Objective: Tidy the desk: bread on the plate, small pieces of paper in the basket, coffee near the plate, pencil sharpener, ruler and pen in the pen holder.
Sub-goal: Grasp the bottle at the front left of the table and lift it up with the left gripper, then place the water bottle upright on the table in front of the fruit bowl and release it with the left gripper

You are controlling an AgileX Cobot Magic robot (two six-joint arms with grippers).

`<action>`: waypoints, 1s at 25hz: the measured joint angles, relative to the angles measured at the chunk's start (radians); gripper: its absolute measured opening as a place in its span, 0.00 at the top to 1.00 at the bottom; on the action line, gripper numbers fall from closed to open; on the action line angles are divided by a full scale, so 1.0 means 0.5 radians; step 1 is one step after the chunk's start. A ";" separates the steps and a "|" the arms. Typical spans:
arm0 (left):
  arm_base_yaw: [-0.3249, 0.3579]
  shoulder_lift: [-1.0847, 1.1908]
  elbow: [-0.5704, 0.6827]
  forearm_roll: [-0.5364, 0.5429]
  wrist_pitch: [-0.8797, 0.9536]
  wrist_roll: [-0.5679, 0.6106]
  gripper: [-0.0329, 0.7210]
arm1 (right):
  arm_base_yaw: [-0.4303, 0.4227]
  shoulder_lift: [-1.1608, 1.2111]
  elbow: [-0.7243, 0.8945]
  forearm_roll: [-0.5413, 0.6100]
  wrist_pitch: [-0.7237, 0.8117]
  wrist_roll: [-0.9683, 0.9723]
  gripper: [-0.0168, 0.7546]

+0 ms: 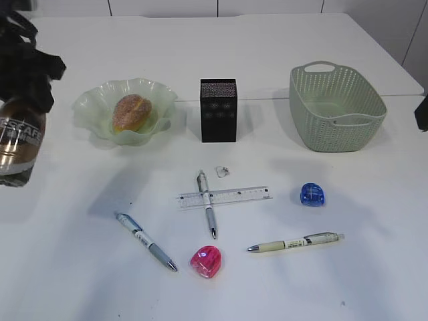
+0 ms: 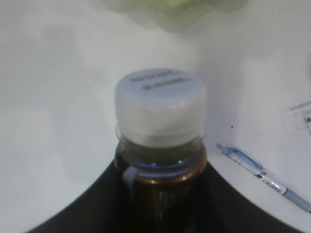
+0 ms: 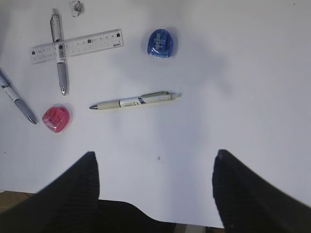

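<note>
The coffee bottle (image 1: 21, 142) is tipped with its cap toward the green plate. Next, my left gripper turns it upright first and then lowers it onto the desk just before the plate (image 1: 100, 172).
At the far left my left gripper (image 1: 27, 77) is shut on the brown coffee (image 1: 19, 144) bottle; its white cap (image 2: 159, 104) shows in the left wrist view. The bread (image 1: 132, 112) lies in the green wavy plate (image 1: 90, 107). The black pen holder (image 1: 219, 110) stands mid-desk and the basket (image 1: 338, 107) at the right. One pen (image 1: 206, 202) crosses the clear ruler (image 1: 234, 196); two more pens (image 1: 146, 241) (image 1: 295, 243) lie nearer. Also on the desk are a pink sharpener (image 1: 206, 261), a blue sharpener (image 1: 312, 194) and a small paper wad (image 1: 223, 172). My right gripper (image 3: 155, 155) is open and holds nothing.
The white desk (image 1: 374, 267) ends at a front edge just under the right gripper's fingers (image 3: 87, 179). A seam (image 1: 408, 95) crosses the tabletop behind the basket. The right arm barely shows at the right border (image 1: 422, 112).
</note>
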 joint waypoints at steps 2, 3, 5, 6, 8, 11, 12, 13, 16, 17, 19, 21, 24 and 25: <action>0.000 -0.159 0.124 0.001 -0.142 0.000 0.62 | 0.000 0.000 0.000 0.000 0.000 0.000 0.25; 0.000 -0.228 0.212 0.005 -0.231 0.000 0.62 | 0.000 0.000 0.000 0.000 0.000 0.000 0.25; 0.000 -0.389 0.394 0.005 -0.420 0.000 0.62 | 0.000 0.000 0.000 0.000 0.000 -0.004 0.25; 0.000 -0.468 0.499 0.014 -0.539 0.000 0.62 | 0.000 0.000 0.000 0.000 0.000 -0.004 0.25; 0.000 -0.601 0.693 0.059 -0.780 0.000 0.62 | 0.000 0.000 0.000 0.000 0.000 -0.004 0.25; 0.000 -0.753 0.984 0.164 -1.251 0.000 0.62 | 0.000 0.000 0.000 -0.004 0.000 -0.004 0.25; 0.000 -0.784 1.083 0.190 -1.396 0.000 0.62 | 0.000 0.000 0.000 -0.008 0.000 -0.004 0.25; 0.000 -0.795 1.179 0.217 -1.572 0.000 0.62 | 0.000 0.000 0.000 -0.013 0.000 -0.004 0.25; 0.000 -0.800 1.435 0.239 -2.092 0.000 0.62 | 0.000 0.000 0.000 -0.031 0.000 -0.004 0.25; 0.000 -0.788 1.511 0.243 -2.277 0.000 0.62 | 0.000 0.000 0.000 -0.035 0.000 -0.004 0.25; 0.000 -0.746 1.620 0.247 -2.616 0.000 0.62 | 0.000 0.000 0.000 -0.039 0.000 -0.004 0.25; 0.013 -0.669 1.681 0.242 -2.933 0.020 0.62 | 0.000 0.000 0.000 -0.043 0.000 -0.007 0.25; 0.025 -0.477 1.692 0.195 -3.290 0.090 0.62 | 0.000 0.000 0.000 -0.059 0.000 -0.007 0.25; 0.025 -0.416 1.692 0.164 -3.391 0.131 0.62 | 0.000 0.000 0.000 -0.071 0.000 -0.011 0.25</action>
